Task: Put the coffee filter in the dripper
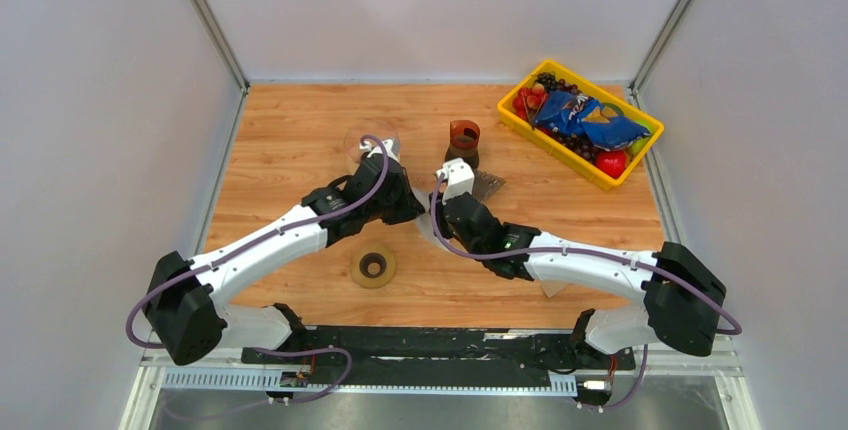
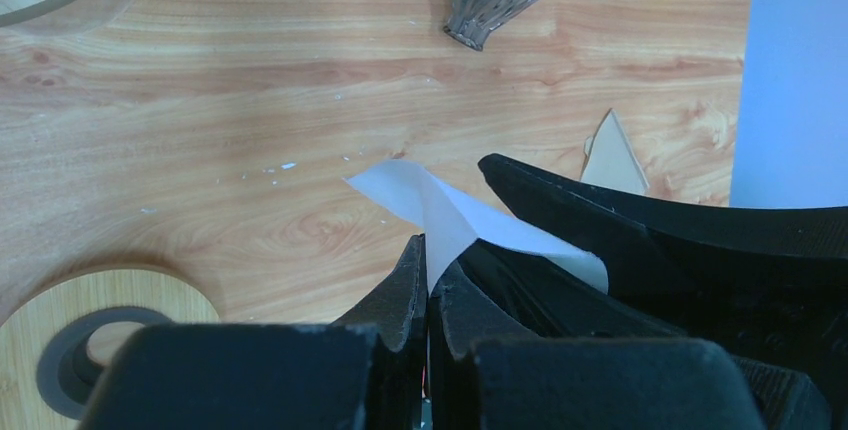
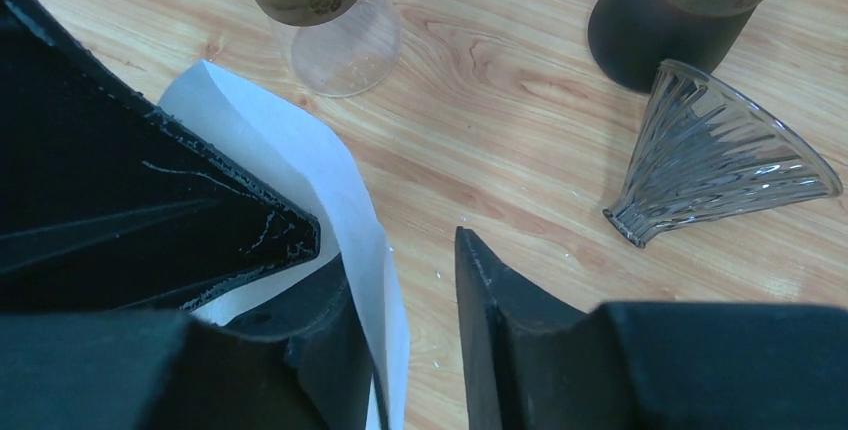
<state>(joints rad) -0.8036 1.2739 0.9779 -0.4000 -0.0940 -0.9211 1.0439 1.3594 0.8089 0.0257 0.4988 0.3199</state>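
My right gripper should hold the filter's far side [image 2: 575, 258] while my left gripper takes the filter's near edge again, because the coffee filter bunches narrow [image 2: 440, 218] at my left gripper's fingers.
The white paper coffee filter [image 2: 440, 212] hangs above the table, pinched at one edge by my left gripper [image 2: 430, 250], which is shut on it. In the right wrist view the coffee filter [image 3: 300, 165] runs between the jaws of my right gripper [image 3: 405, 250]. It lies against the left finger [image 3: 330, 350], with a gap to the right finger, so the jaws stand open. The dripper [image 3: 720, 155], a ribbed glass cone, lies on its side on the wood, right of the grippers; in the top view the dripper [image 1: 487, 185] shows beside both grippers [image 1: 425, 205].
A glass carafe with a wooden collar [image 1: 368, 140] stands behind the left gripper. A dark cup [image 1: 463, 140] stands behind the dripper. A wooden ring lid [image 1: 373, 268] lies near the front. A yellow basket [image 1: 640, 162] of snacks sits back right. A tan paper triangle [image 2: 612, 155] lies on the table.
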